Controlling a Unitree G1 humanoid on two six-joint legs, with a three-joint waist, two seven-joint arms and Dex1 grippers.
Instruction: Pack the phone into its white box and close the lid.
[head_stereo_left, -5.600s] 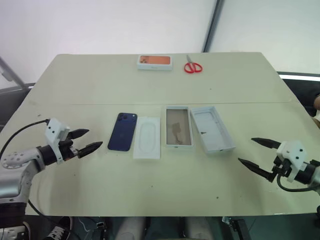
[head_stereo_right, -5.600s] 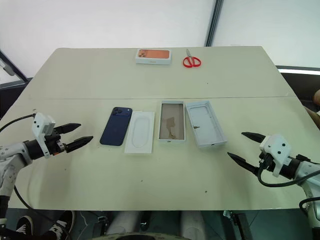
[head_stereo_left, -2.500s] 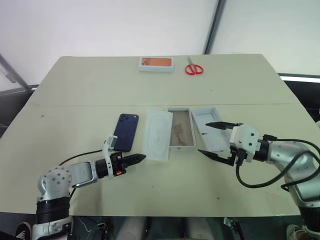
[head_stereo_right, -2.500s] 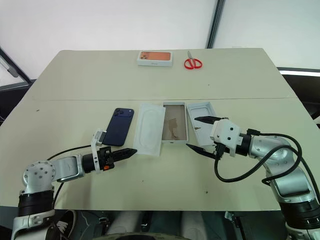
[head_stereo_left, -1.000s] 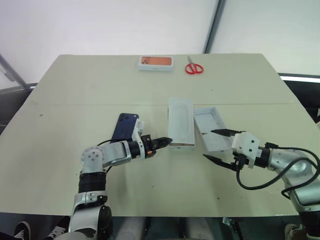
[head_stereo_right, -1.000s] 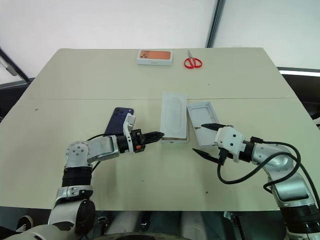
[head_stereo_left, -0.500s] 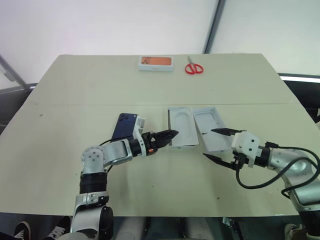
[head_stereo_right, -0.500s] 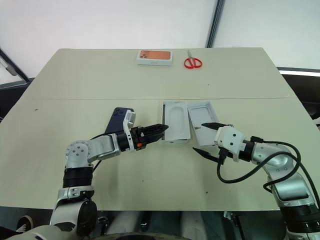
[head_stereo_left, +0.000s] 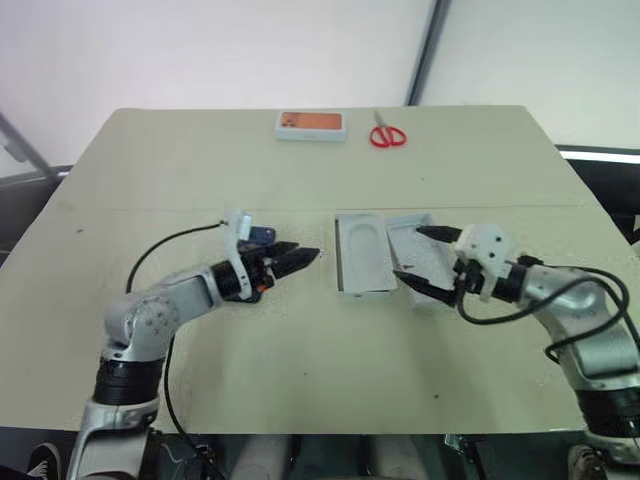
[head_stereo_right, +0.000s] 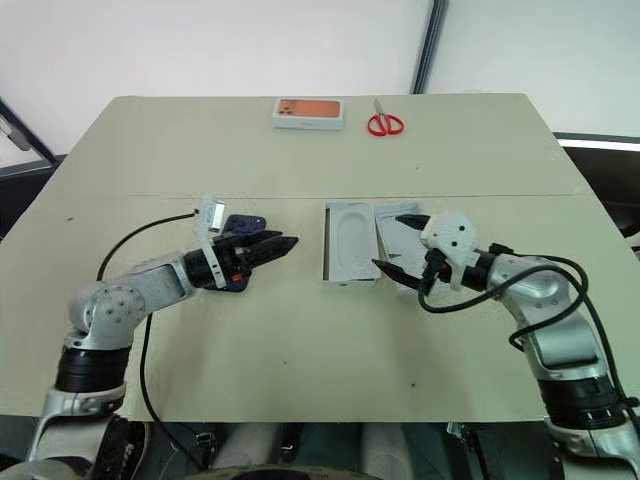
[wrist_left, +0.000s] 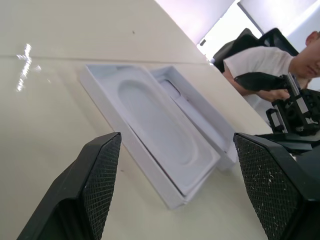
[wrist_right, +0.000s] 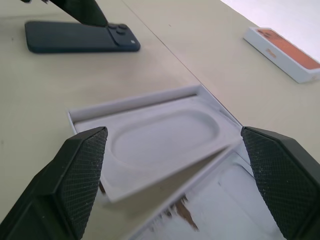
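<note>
The dark blue phone (head_stereo_left: 262, 236) will come to rest flat inside the box's sides when the robot lowers it, since the white box's rim (head_stereo_left: 360, 217) rises above the card's far end.
The white box (head_stereo_right: 327, 262) sits mid-table with a white oval-outlined card (head_stereo_right: 350, 240) lying tilted inside it. In the right wrist view a strip of the table (wrist_right: 181, 207) shows between the card and the lid. The lid (wrist_left: 196, 111) lies open side up by the box's right side. My right gripper (head_stereo_right: 390, 241) hovers open over the lid, fingers pointing left. The dark blue phone (wrist_right: 80, 42) lies flat to the left of the box. My left gripper (head_stereo_right: 278, 246) is open just above the phone, empty, and its hand hides much of the phone.
A closed box with an orange picture (head_stereo_left: 311, 124) and red scissors (head_stereo_left: 386, 135) lie at the table's far edge. A person in a white shirt (wrist_left: 272, 57) sits beyond the table's right side. The near half of the table is bare.
The left gripper carried the card over the box, then let it go and drew back left over the phone. The card settled into the box. The right gripper moved forward over the lid.
</note>
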